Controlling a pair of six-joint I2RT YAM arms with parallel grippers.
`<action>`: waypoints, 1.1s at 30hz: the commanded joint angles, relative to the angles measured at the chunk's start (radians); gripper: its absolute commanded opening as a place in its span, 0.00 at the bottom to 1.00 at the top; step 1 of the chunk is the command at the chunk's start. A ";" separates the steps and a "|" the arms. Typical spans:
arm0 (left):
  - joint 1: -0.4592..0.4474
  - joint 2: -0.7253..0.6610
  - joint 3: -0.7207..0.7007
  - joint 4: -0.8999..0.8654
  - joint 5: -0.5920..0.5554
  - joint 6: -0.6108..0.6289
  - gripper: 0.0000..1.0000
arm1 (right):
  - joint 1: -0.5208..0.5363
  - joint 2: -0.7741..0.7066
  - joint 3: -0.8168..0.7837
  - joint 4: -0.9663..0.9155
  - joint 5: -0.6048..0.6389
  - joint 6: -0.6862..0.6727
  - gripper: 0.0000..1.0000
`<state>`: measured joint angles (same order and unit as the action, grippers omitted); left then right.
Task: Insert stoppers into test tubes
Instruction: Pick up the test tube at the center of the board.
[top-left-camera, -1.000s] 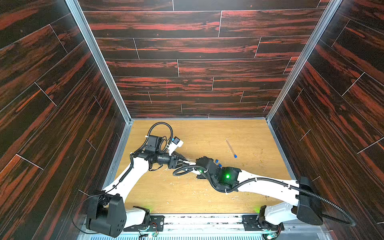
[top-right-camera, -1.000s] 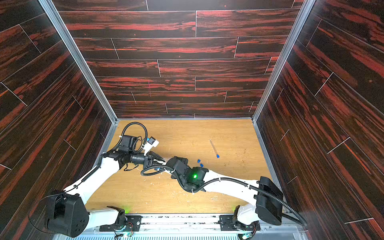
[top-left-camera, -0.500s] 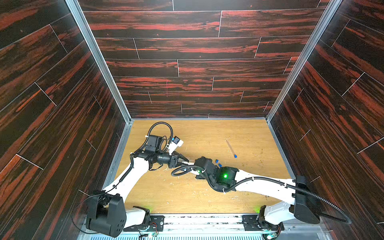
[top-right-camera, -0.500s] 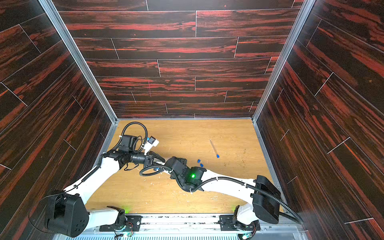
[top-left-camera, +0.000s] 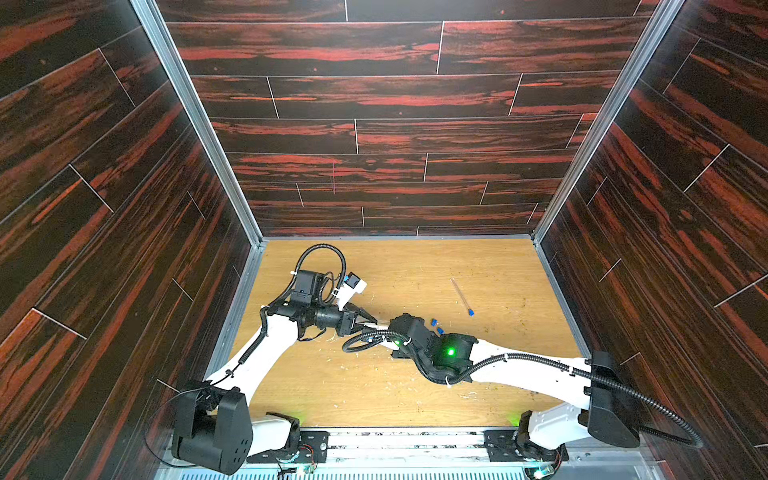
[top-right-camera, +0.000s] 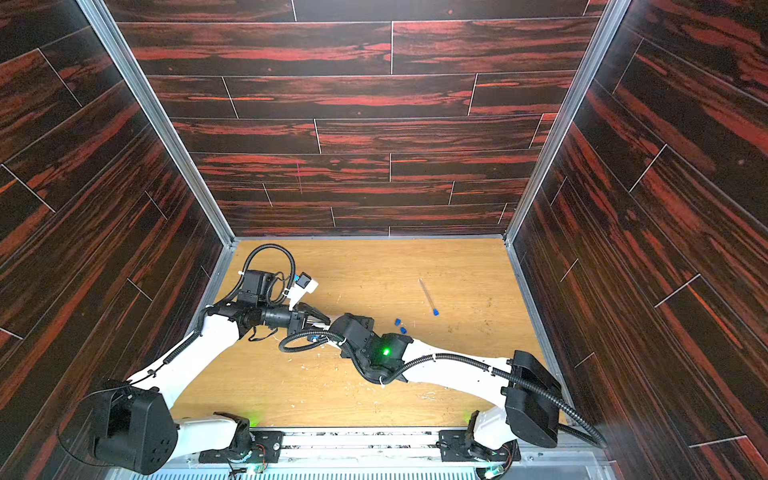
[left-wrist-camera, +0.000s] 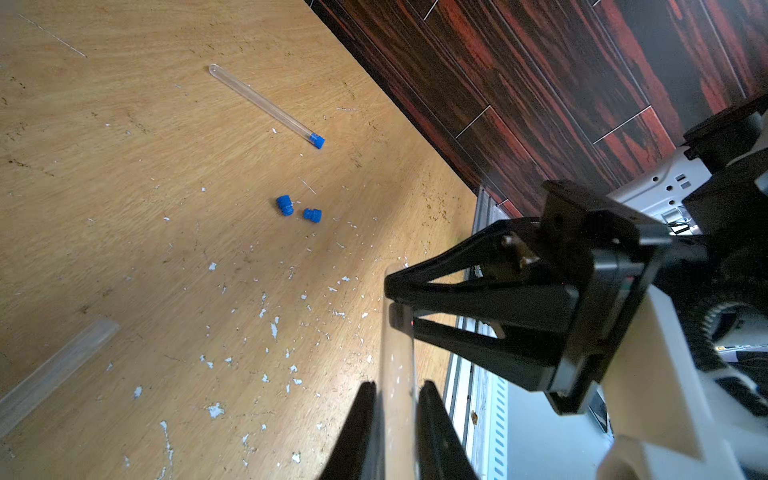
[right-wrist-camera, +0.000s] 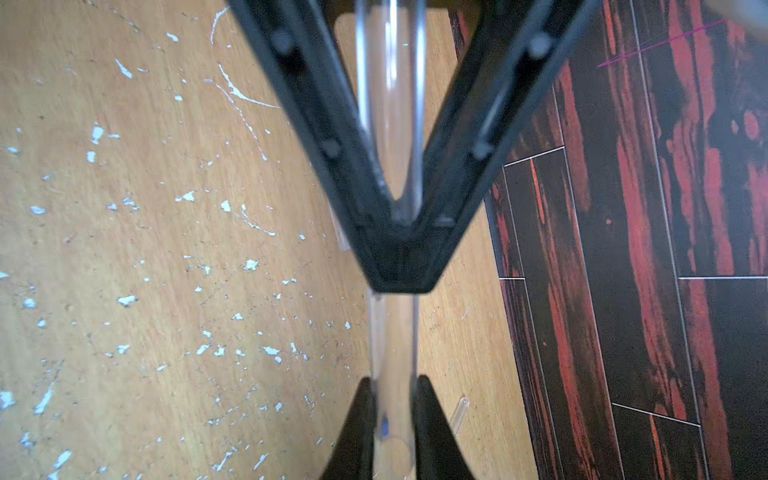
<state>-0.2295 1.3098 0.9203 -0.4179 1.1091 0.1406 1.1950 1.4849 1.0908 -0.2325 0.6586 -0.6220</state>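
I should have my right gripper leave the clear test tube (left-wrist-camera: 397, 356) to my left gripper and take a loose blue stopper (top-left-camera: 440, 330), because both my grippers hold the tube.
One clear test tube (left-wrist-camera: 397, 353) hangs above the floor, gripped at both ends. My left gripper (left-wrist-camera: 395, 386) is shut on it, and my right gripper (right-wrist-camera: 392, 382) is shut on its other end, tip to tip with the left (top-left-camera: 376, 325). A second test tube (top-left-camera: 461, 296) lies further back on the right with a blue stopper (top-left-camera: 470, 311) in its mouth. Two loose blue stoppers (top-left-camera: 433, 321) (top-left-camera: 439, 330) lie just behind my right wrist; the left wrist view shows them side by side (left-wrist-camera: 284, 205) (left-wrist-camera: 312, 215). A third tube (left-wrist-camera: 54, 370) lies blurred on the floor.
The wooden floor (top-left-camera: 415, 270) carries white flecks and scratches, thickest under the two grippers. Dark panelled walls (top-left-camera: 374, 124) close in the back and both sides. A metal rail (top-left-camera: 415, 440) with both arm bases runs along the front edge.
My left gripper has closed on the tube. The right gripper has moved a little to the left. The tube and stoppers on the floor have not moved.
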 joint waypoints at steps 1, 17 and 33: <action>-0.009 -0.004 -0.009 0.002 0.028 0.016 0.06 | 0.006 0.026 0.034 0.001 -0.007 0.007 0.14; 0.071 -0.059 -0.042 0.009 0.000 0.035 0.05 | -0.044 -0.086 0.059 -0.150 -0.146 0.175 0.55; 0.231 -0.132 -0.069 0.054 0.012 0.001 0.02 | -0.318 -0.147 0.100 -0.444 -0.339 0.572 0.84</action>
<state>-0.0101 1.2034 0.8581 -0.3721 1.0996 0.1402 0.9165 1.3373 1.1465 -0.5716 0.3588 -0.1745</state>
